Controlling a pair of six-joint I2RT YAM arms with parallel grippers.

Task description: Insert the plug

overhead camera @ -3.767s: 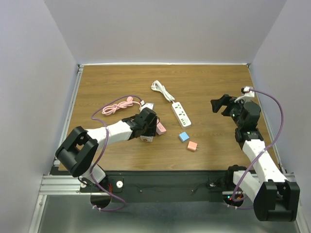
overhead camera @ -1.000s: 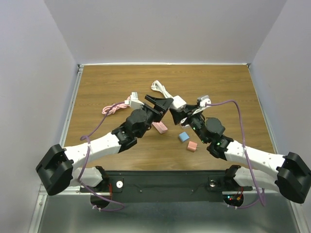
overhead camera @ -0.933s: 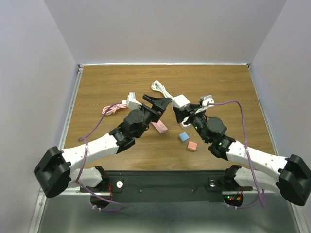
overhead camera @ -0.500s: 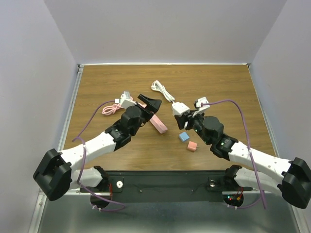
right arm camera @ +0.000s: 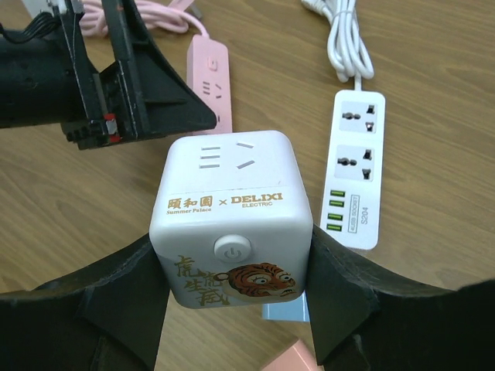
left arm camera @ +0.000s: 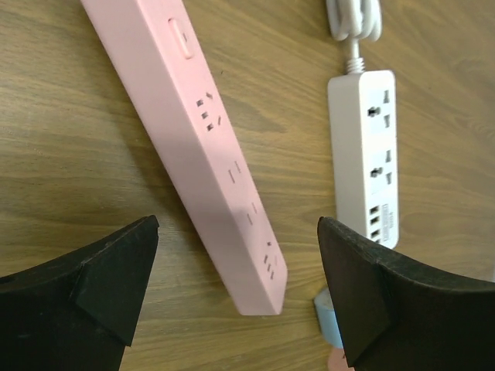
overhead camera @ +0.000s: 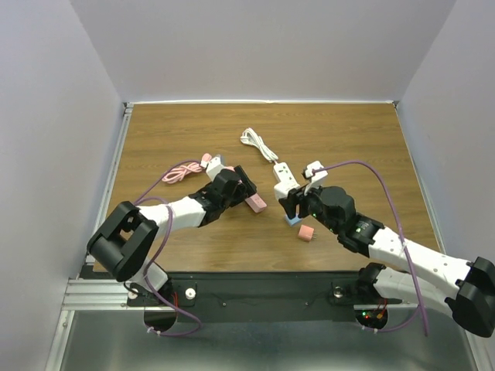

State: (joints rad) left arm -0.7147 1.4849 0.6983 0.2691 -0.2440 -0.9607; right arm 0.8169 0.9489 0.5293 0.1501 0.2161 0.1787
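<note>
The pink power strip's far end (right arm camera: 208, 59) angles away from the plug, so next my left gripper turns the strip and braces the power strip's side (left arm camera: 179, 154) before plugging in.
The plug (right arm camera: 232, 216) is a white cube adapter with a tiger print and a round button. My right gripper (right arm camera: 232, 259) is shut on its two sides and holds it above the table. In the top view the right gripper (overhead camera: 294, 204) hangs over the near end of the white power strip (overhead camera: 280, 171). The pink power strip (left arm camera: 201, 131) lies flat with its sockets up. My left gripper (left arm camera: 244, 290) stands open just above its near end, with nothing between its fingers. Seen from above, the left gripper (overhead camera: 244, 188) is to the left of the right one.
A small blue cube (overhead camera: 292, 220) and a small pink cube (overhead camera: 306, 233) lie beside the right gripper, near the strips' ends. The white strip's coiled cord (overhead camera: 255, 141) lies behind it. The pink cable (overhead camera: 182, 170) is bundled at the left.
The left gripper has drawn away from the white cube, back to the left and down over the pink strip. The right gripper has carried the cube nearer and lower.
</note>
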